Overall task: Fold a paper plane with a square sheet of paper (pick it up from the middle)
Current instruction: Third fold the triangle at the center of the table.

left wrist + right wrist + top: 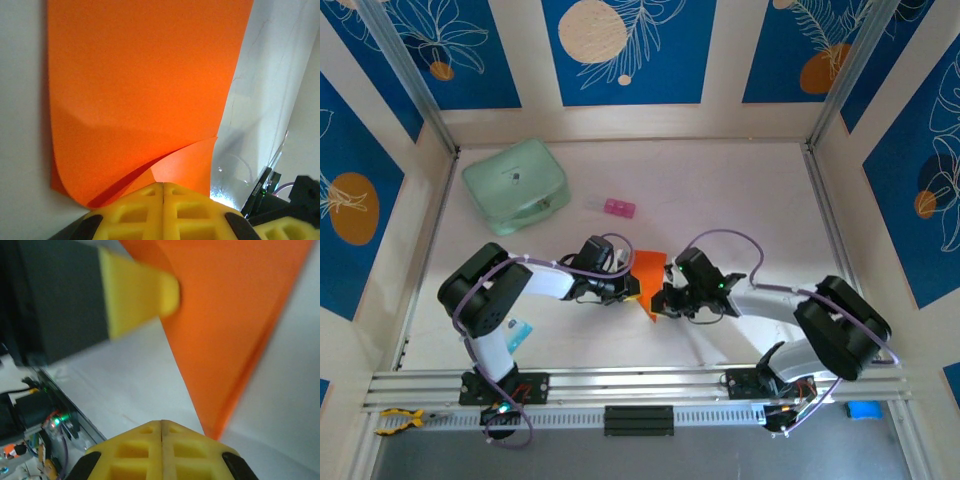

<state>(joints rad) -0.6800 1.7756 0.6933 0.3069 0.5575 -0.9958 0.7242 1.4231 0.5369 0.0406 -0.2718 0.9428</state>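
I should bring my right gripper back along the slanted fold (184, 371) and press the layers flat, because it is past the paper's pointed end (214, 434) and the layers stand apart.
The bright orange sheet of paper (650, 268) lies folded on the table between my two grippers, and it tapers to a point at its near end. In the left wrist view the paper (140, 75) has a curled upper layer over a lower flap. My left gripper (163, 186) is shut, its tips touching the paper where the layers meet. It stands at the paper's left edge (633, 290). My right gripper (162, 422) is shut and empty, just short of the paper's pointed corner (215, 432). The left gripper's yellow finger (135, 300) lies over the paper's left edge.
A mint-green case (516, 185) sits at the back left, with a small pink block (619, 208) to its right. An aluminium rail (640, 385) runs along the near edge. Beyond it lie yellow-handled pliers (398, 420) and a blue object (865, 410).
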